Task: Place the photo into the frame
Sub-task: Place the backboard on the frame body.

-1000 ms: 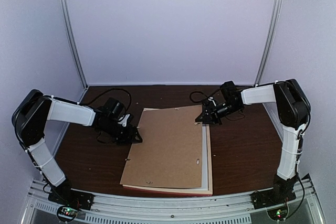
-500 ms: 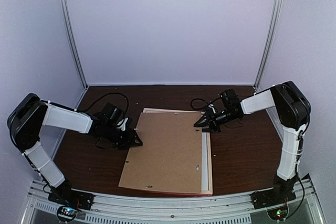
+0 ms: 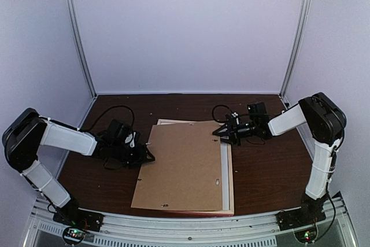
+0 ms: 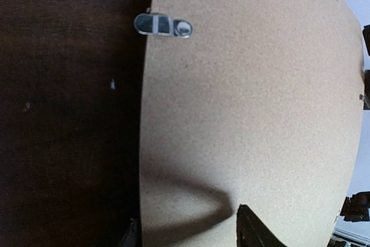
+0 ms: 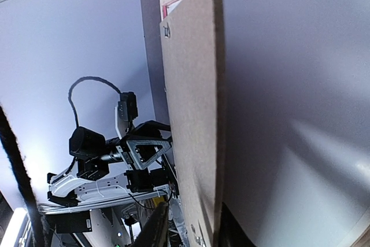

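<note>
The backing board sticks out over the frame [image 3: 139, 184] beside my left gripper and leaves a white strip [image 3: 225, 177] opposite. My right gripper should pull the board across that white strip.
A plain brown backing board [image 3: 182, 166] lies slightly askew on the frame [image 3: 231, 184], whose pink moulding shows along the near edge. The photo is hidden. My left gripper [image 3: 148, 155] stands open at the board's left edge. In the left wrist view, the left gripper [image 4: 191, 236] has one finger over the board [image 4: 248, 102] and the other off its edge. My right gripper [image 3: 222, 133] is at the board's far right corner. In the right wrist view, the right gripper [image 5: 193, 229] is open, its jaws straddling the board's edge [image 5: 191, 102] with a gap on one side.
A white strip [image 3: 224, 172] shows between the board's right edge and the frame. A metal turn clip [image 4: 163, 26] sits on the board's left edge. Cables [image 3: 115, 111] loop in the air from both grippers' arms. Walls close in the back and sides.
The right gripper has opened and its arm has dropped lower at the board's corner. The board has settled flatter on the frame. The left gripper has sunk slightly and drawn back to the left.
</note>
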Motion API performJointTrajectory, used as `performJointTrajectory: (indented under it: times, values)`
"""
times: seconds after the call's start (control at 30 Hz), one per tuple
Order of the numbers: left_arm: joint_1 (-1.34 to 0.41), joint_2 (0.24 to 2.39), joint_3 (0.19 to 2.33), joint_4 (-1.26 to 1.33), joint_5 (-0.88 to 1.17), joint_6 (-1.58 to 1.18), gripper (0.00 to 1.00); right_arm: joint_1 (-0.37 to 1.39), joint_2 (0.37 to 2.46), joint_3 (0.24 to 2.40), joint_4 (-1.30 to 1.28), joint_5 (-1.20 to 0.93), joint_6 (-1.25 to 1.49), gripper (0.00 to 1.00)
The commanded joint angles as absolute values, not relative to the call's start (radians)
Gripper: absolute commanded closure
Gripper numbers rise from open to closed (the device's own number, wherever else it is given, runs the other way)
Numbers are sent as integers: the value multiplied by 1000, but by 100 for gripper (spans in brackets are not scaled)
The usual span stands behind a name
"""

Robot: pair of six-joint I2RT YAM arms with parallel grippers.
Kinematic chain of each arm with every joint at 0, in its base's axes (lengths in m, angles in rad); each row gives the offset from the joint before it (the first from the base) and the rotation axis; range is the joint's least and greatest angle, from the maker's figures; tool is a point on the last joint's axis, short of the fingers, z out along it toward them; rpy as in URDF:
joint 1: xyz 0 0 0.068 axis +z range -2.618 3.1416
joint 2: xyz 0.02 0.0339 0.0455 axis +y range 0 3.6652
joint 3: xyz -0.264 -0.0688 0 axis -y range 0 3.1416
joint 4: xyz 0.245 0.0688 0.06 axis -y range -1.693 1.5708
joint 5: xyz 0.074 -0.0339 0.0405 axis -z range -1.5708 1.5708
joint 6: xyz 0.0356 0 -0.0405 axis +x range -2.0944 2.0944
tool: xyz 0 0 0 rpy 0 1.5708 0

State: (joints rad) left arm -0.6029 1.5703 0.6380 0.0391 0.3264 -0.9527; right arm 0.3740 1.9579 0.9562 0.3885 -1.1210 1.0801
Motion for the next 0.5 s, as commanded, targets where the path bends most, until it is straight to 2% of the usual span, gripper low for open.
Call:
performJointTrajectory:
  times: [0.0,0.2,0.33,0.47]
  values:
    - [-631,1562,635,85,320,-983,46,385,1935,960,528,-1105,1127,75]
    - [-641,1558,644,77,319,-985,46,383,1925,1010,349,-1072,1009,99]
    - [-641,1556,646,71,315,-980,46,370,1894,1053,162,-1041,885,100]
    - [-641,1556,649,61,313,-967,46,338,1865,1065,98,-1051,840,100]
